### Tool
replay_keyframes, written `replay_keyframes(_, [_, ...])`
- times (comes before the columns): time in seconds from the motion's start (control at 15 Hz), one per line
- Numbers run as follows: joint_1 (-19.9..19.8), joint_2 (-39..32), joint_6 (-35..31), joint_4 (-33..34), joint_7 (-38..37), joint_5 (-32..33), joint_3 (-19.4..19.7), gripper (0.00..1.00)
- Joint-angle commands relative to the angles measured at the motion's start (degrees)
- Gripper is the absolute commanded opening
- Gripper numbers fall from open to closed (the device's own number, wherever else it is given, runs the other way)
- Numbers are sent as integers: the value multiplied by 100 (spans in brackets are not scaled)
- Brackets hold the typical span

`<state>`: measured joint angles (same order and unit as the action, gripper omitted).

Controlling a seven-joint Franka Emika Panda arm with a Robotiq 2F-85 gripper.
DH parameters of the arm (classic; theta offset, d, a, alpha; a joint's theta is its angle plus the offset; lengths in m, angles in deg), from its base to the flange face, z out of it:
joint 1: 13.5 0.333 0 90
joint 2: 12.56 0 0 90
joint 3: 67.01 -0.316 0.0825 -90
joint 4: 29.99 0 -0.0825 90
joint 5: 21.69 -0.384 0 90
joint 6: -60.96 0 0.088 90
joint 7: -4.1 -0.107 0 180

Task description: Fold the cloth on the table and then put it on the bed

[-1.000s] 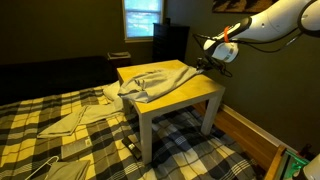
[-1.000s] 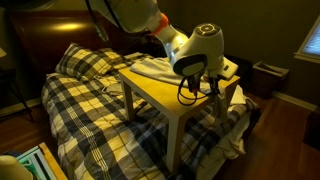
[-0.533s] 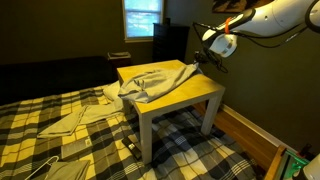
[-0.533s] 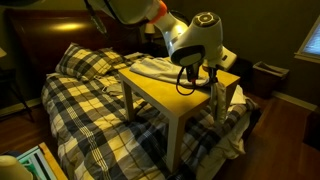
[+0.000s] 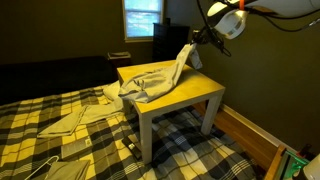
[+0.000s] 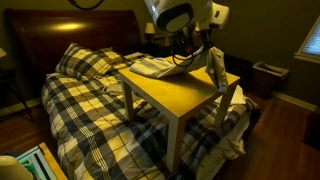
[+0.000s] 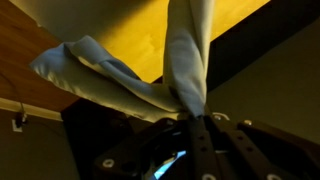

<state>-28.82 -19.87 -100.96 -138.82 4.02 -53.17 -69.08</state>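
The robot's gripper is holding the cloth's corner out by the table's edge with a loose flap hanging there [image 6: 217, 72], so it should move the corner back over the trailing cloth [image 5: 152, 84] and then lower it.
A grey-beige cloth [image 5: 150, 80] lies crumpled on the far left part of the yellow table [image 5: 190, 95], hanging partly over its edge toward the bed. My gripper [image 5: 194, 42] is shut on one corner of the cloth and holds it lifted above the table's far right side, so a strip of cloth [image 5: 180, 62] stretches up from the pile. In an exterior view the gripper [image 6: 203, 45] holds the corner with cloth [image 6: 160, 68] trailing back over the table [image 6: 185, 95]. In the wrist view the cloth [image 7: 185, 60] runs from my gripper [image 7: 193, 118] out over the table.
A bed with a plaid cover [image 5: 60, 130] surrounds the table; more plaid cover shows in an exterior view [image 6: 80, 95]. Light cloths [image 5: 65, 120] lie on the bed. A window [image 5: 142, 17] is at the back. A wooden frame edge [image 5: 245, 125] runs at the right.
My gripper has risen from table height at the cloth's right edge and lifted the cloth's corner upward and slightly left, pulling a strip of cloth off the table.
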Motion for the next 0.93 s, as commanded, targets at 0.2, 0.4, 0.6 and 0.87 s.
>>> replay_keyframes(0.2, [338, 1291, -905, -743, -500, 1063, 422, 0])
replay_keyframes(0.4, [-272, 1455, -1624, -945, -1159, 2054, 205, 0])
replay_keyframes(0.6, [-671, 1469, -1815, -1133, -1478, 2960, -8, 0])
replay_keyframes(0.87, [-28, 1650, -1359, -1590, -850, 2763, -252, 0])
